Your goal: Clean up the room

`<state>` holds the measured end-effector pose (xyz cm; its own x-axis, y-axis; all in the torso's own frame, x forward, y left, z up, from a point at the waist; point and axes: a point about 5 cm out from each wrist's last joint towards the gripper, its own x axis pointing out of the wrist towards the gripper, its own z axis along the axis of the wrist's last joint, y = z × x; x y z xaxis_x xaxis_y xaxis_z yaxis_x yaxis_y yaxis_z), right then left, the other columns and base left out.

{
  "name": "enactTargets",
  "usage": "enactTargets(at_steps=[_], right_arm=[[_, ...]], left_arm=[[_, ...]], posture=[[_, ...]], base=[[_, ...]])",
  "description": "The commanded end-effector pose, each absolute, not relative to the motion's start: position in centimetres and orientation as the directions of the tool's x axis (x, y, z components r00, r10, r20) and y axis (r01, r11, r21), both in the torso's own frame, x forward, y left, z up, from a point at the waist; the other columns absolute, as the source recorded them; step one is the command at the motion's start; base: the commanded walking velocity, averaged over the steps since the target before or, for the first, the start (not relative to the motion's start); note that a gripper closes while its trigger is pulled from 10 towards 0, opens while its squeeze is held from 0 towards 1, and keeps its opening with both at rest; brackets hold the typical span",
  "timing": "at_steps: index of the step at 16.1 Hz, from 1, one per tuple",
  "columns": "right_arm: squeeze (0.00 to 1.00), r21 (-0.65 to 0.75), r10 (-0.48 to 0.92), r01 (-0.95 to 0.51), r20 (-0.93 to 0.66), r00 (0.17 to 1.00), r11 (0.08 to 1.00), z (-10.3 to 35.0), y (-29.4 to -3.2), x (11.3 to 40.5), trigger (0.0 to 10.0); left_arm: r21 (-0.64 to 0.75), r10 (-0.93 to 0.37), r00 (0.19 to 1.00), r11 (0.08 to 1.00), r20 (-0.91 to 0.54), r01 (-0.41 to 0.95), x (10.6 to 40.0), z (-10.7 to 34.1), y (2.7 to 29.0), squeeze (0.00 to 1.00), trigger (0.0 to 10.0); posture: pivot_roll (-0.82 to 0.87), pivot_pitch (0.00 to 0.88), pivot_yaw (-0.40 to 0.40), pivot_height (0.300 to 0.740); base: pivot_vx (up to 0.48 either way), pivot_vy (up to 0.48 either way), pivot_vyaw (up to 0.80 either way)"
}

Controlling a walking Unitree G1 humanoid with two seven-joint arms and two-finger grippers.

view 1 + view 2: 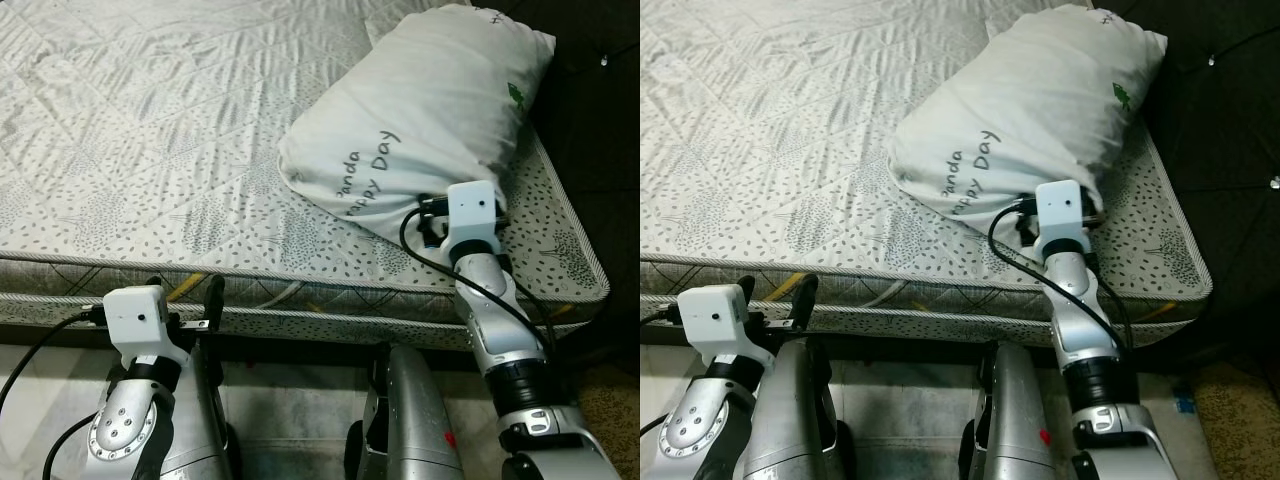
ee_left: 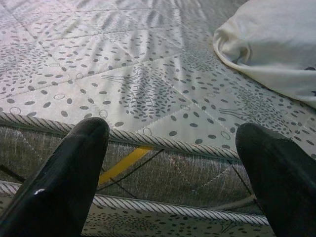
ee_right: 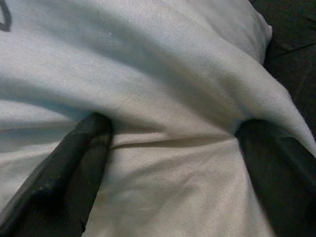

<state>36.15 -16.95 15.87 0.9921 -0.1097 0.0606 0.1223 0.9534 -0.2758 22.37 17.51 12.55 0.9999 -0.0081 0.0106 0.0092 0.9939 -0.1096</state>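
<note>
My gripper will make the white pillow's cover bunch up and swing the whole pillow around when I pull, because loose cloth creases between the fingers.
A white pillow printed with "Panda Happy Day" lies tilted at the head end of the patterned mattress, on my right. My right gripper is pushed into the pillow's near edge. Its fingers stand wide apart and open, with a fold of white cloth bulging between them. In the eye views the right wrist camera block covers those fingers. My left gripper hangs low at the mattress's front edge, open, with nothing between its fingers.
A dark padded headboard stands to the right of the pillow. The mattress's piped side edge runs across in front of me, and a yellow strap shows on it. My own legs stand on pale floor below.
</note>
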Motion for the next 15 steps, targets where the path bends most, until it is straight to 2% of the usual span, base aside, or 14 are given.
enactTargets(at_steps=[1, 2, 5, 6, 8, 9, 12, 15], right_arm=[[0.00, -0.256, -0.182, 0.195, 0.071, 0.981, 0.947, 16.2, -18.6, 36.2, 10.0], [0.00, -0.221, -0.148, 0.171, 0.117, 0.982, 0.960, 17.3, -18.7, 36.2, 10.0], [0.00, -0.302, -0.176, 0.194, 0.086, 0.981, 0.933, 16.5, -20.2, 35.9, 10.0], [0.00, -0.253, -0.175, 0.188, 0.071, 0.982, 0.949, 16.3, -20.5, 35.8, 10.0], [0.00, -0.137, 0.045, -0.031, 0.096, 0.994, 0.990, 17.0, -18.7, 35.3, 10.0], [0.00, -0.140, 0.084, -0.069, 0.101, 0.991, 0.988, 17.0, -18.5, 34.7, 10.0], [0.00, -0.222, 0.053, -0.029, 0.099, 0.994, 0.975, 16.5, -20.2, 32.3, 10.0], [0.00, -0.241, -0.024, 0.047, 0.098, 0.995, 0.969, 16.2, -20.9, 32.5, 10.0]], left_arm=[[-0.103, -0.004, 1.000, 0.995, 0.008, 0.005, 22.3, 12.6, 17.4, 0.00, 10.0], [-0.104, 0.002, 1.000, 0.995, 0.009, -0.001, 22.1, 12.7, 17.5, 0.00, 10.0], [-0.104, -0.009, 1.000, 0.995, -0.009, 0.008, 21.8, 12.3, 17.4, 0.00, 10.0], [-0.105, -0.008, 1.000, 0.994, -0.004, 0.007, 21.8, 12.5, 17.3, 0.00, 10.0], [-0.107, -0.002, 1.000, 0.994, -0.004, 0.001, 21.8, 12.5, 17.4, 0.00, 10.0], [-0.107, -0.001, 1.000, 0.994, -0.010, 0.000, 21.7, 12.3, 17.5, 0.00, 10.0], [-0.104, -0.008, 1.000, 0.995, -0.005, 0.007, 22.1, 12.4, 17.6, 0.00, 10.0], [-0.105, -0.023, 1.000, 0.994, 0.000, 0.023, 22.7, 12.3, 17.2, 0.00, 10.0]], posture=[[0.05, 0.240, -0.100, 0.493], [0.05, 0.239, -0.100, 0.493], [0.04, 0.241, -0.101, 0.493], [0.05, 0.245, -0.106, 0.493], [0.04, 0.242, -0.103, 0.493], [0.04, 0.238, -0.102, 0.493], [0.02, 0.232, -0.094, 0.493], [0.02, 0.225, -0.083, 0.493]], base=[[0.000, 0.000, 0.00], [0.000, 0.000, 0.00], [0.000, 0.000, 0.00], [0.000, 0.000, 0.00], [0.000, 0.000, 0.00], [0.000, 0.000, 0.00], [0.000, 0.000, 0.00], [0.000, 0.000, 0.00]])
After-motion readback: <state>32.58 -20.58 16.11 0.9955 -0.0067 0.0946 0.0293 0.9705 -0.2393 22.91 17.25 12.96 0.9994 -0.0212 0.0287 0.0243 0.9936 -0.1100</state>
